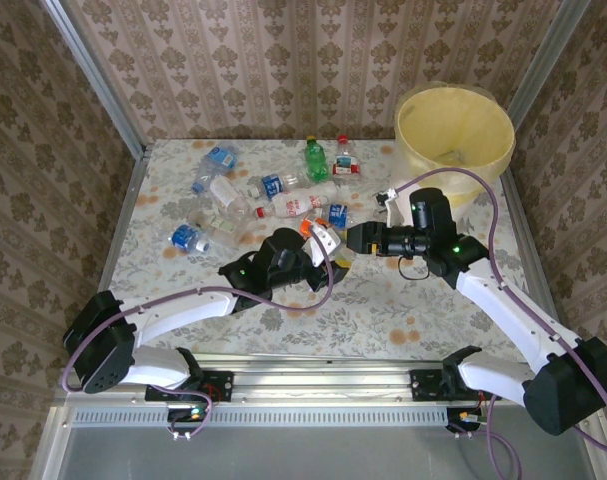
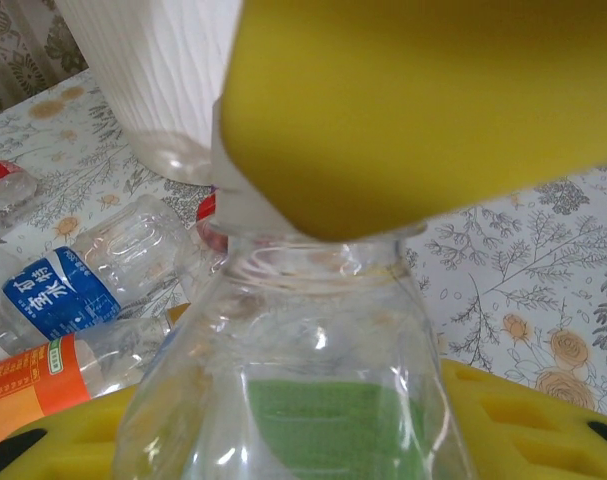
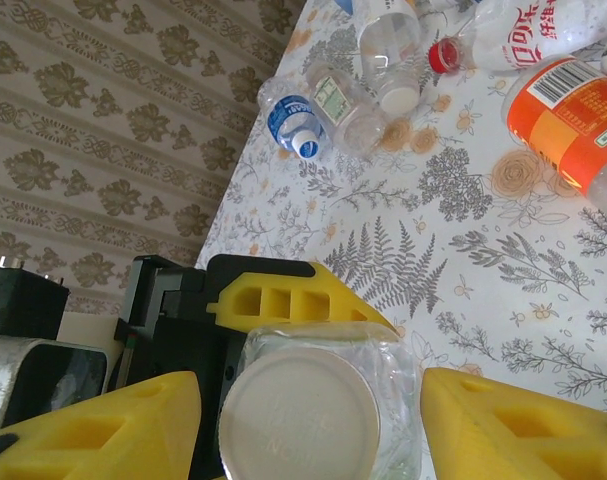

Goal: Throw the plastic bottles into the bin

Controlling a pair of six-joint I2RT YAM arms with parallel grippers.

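I hold the clear bottle [image 2: 321,340] far from the bin with my left gripper. Next, my right gripper closes on the white cap end [image 3: 299,418] and brings the bottle over.
My left gripper [image 1: 326,243] [image 2: 303,430] is shut on a clear plastic bottle [image 2: 313,340] [image 3: 323,400] with a white cap, holding it above the middle of the table. My right gripper [image 1: 355,240] [image 3: 308,420] faces it from the right. Its yellow fingers [image 3: 93,430] stand on either side of the bottle's cap end with narrow gaps, so it is open. Several more plastic bottles lie behind, among them a green one [image 1: 316,160] and an orange-labelled one [image 3: 573,130]. The bin [image 1: 483,165], with its yellow liner, stands at the far right.
The loose bottles spread from a blue-labelled one [image 1: 218,160] at the far left to a red-capped one [image 1: 344,158] near the bin. Patterned walls close the table on three sides. The bin's white wall [image 2: 153,80] rises close behind the held bottle.
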